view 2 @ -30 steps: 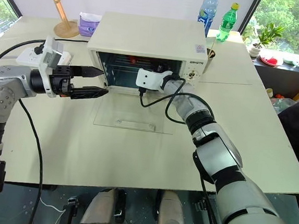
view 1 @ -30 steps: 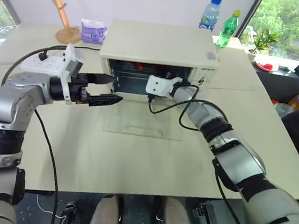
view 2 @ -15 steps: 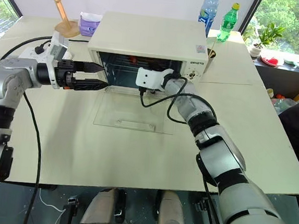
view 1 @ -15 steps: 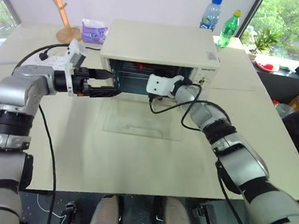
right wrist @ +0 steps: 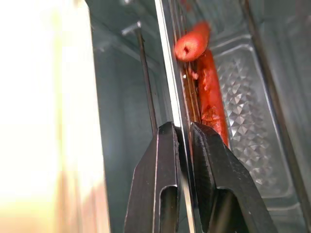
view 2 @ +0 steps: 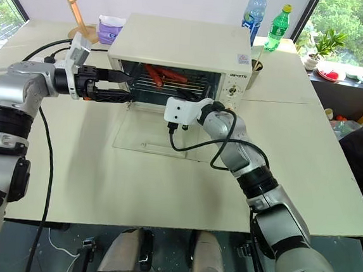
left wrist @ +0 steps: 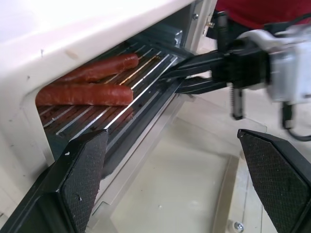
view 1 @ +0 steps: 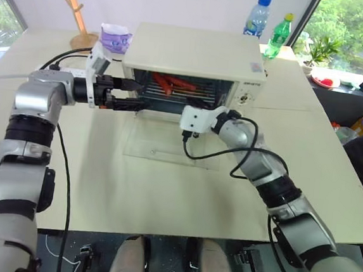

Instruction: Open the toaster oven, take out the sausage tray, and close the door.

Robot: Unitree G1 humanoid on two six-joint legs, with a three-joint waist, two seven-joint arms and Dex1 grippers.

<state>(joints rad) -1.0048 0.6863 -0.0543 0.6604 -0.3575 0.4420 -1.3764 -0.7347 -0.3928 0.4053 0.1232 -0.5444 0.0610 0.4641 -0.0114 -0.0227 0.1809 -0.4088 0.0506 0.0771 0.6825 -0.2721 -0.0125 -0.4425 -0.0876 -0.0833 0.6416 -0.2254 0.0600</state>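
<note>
The sausages (view 1: 162,83) lie loose next to open ribs (left wrist: 147,77). They will come along and slide about on the sausage tray when I carry it.
The cream-white toaster oven (view 1: 195,51) stands at the table's far middle. Its glass door (view 1: 167,149) lies folded down flat on the table. The sausage tray (left wrist: 138,109) is still inside the opening, near its front, with reddish sausages (left wrist: 87,93) on its wire rack. My right gripper (right wrist: 182,133) is shut on the tray's front edge near its right end; it also shows in the left wrist view (left wrist: 170,81). My left gripper (view 1: 137,93) is open at the oven's left front corner, level with the tray, its pads (left wrist: 82,167) holding nothing.
Two bottles (view 1: 258,15) stand behind the oven on the right. A wooden stand (view 1: 78,12), a purple tissue pack (view 1: 115,38) and a power strip (view 1: 66,72) are on the far left. A black cable (view 1: 205,152) hangs from my right wrist over the door.
My right gripper has shut on the tray's edge and drawn back, sliding the tray forward so the sausages show. My left gripper has moved in to the oven's left front corner.
</note>
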